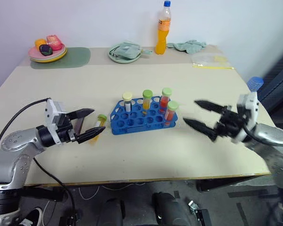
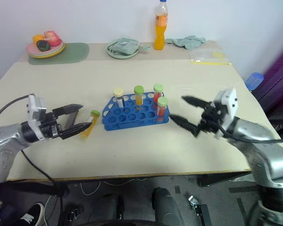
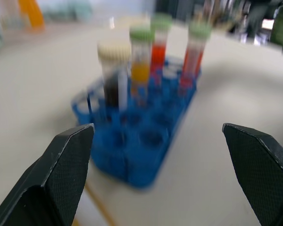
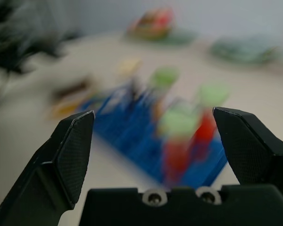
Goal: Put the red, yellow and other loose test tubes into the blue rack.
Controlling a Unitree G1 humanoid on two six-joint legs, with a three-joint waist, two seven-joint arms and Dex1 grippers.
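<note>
Next, my left gripper tips its fingers down and grips the tube's body (image 2: 87,130) from above, because its fingers point level toward the blue rack (image 2: 127,117), above the loose yellow test tube.
The blue rack (image 1: 132,123) stands mid-table with several capped tubes upright in it: a cream-capped one (image 1: 127,100), a yellow-filled one (image 1: 147,100) and two red-filled ones (image 1: 166,97). A loose yellow test tube (image 1: 99,123) with a green cap lies on the table just left of the rack. My left gripper (image 1: 93,123) is open, held well above the table, its fingertips not yet down at that loose tube. My right gripper (image 1: 191,112) hangs open to the right of the rack, apart from it and empty. The left wrist view looks at the rack (image 3: 146,150) from close by.
Along the far edge stand a plate of toy fruit (image 1: 48,49) on a green mat, a green dish with a cloth (image 1: 125,52), an orange drink bottle (image 1: 163,28), a crumpled cloth (image 1: 188,45) and a plastic bag (image 1: 210,60). A blue-capped bottle (image 1: 254,84) sits off the right edge.
</note>
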